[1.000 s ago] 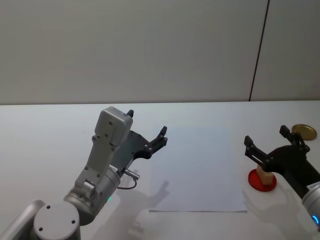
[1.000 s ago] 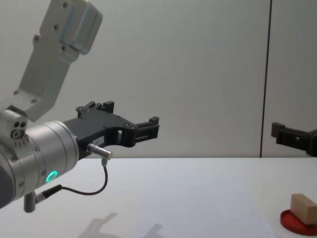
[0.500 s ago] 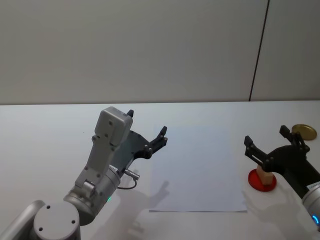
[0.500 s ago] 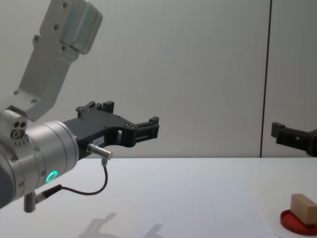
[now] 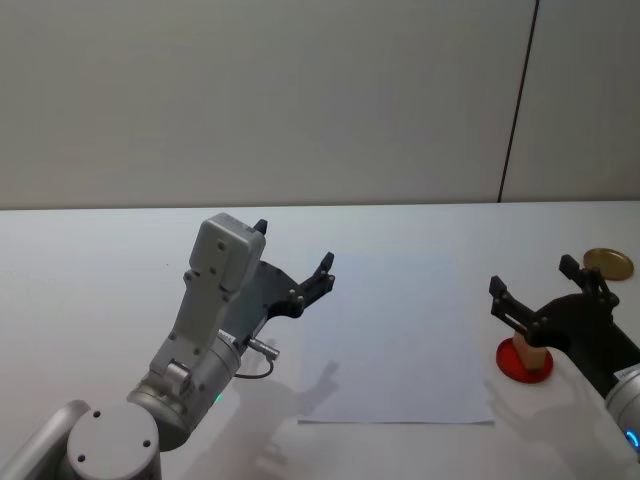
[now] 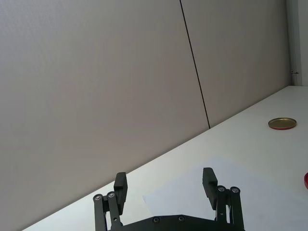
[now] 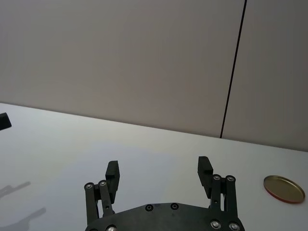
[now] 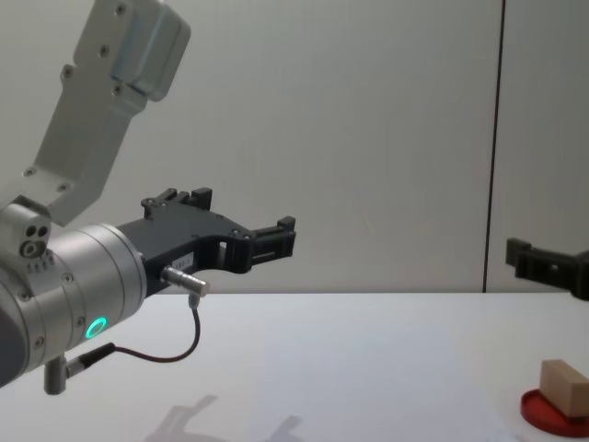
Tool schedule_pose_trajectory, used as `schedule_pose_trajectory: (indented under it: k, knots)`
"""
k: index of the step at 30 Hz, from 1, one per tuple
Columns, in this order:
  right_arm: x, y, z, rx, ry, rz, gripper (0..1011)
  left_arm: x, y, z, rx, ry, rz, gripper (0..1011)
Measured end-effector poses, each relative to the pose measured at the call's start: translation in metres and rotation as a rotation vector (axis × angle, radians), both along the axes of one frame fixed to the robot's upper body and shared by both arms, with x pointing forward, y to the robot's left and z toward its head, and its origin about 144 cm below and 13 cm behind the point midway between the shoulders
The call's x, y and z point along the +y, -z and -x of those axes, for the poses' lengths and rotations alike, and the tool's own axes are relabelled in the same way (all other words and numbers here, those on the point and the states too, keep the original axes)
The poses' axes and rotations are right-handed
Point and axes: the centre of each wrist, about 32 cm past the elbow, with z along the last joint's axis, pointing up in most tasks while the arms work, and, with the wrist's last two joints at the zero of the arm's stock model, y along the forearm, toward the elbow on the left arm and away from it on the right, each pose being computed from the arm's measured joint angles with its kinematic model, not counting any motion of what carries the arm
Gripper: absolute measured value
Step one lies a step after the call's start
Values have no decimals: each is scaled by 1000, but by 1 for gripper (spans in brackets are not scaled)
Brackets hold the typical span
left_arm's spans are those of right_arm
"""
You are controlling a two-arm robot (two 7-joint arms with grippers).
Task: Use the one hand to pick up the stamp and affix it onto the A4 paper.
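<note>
The narrow stamp (image 8: 565,389) is sitting on the red ink pad (image 8: 543,416), so it will leave a red strip of ink when I push it onto the paper.
The stamp (image 5: 527,349), a small tan wooden block, stands on a flat round red ink pad (image 5: 523,364) just right of the A4 paper (image 5: 395,335). From the chest view the stamp (image 8: 566,385) sits on the red pad (image 8: 550,411) at the lower right. My right gripper (image 5: 531,274) hovers open above the stamp without touching it; its own view shows the gripper (image 7: 159,167) with nothing between its fingers. My left gripper (image 5: 295,245) is held open in the air over the paper's left edge, also empty (image 6: 164,179).
A gold round lid (image 5: 608,262) lies on the white table beyond the ink pad, also seen as a gold lid (image 7: 284,188) in the right wrist view. A grey wall with a dark vertical seam (image 5: 518,100) stands behind the table.
My right gripper has sunk slightly toward the stamp. The left arm, stamp and paper have not moved.
</note>
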Motion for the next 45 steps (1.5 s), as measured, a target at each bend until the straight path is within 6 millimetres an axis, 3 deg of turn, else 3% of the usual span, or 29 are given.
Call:
schedule_pose_trajectory:
  k: [37,45]
  knots:
    - [-14,39,-17,263,29,40,999,0,0,0,0,0,0,993]
    - [-14,45,-21,286,30,36,831,0,0,0,0,0,0,993]
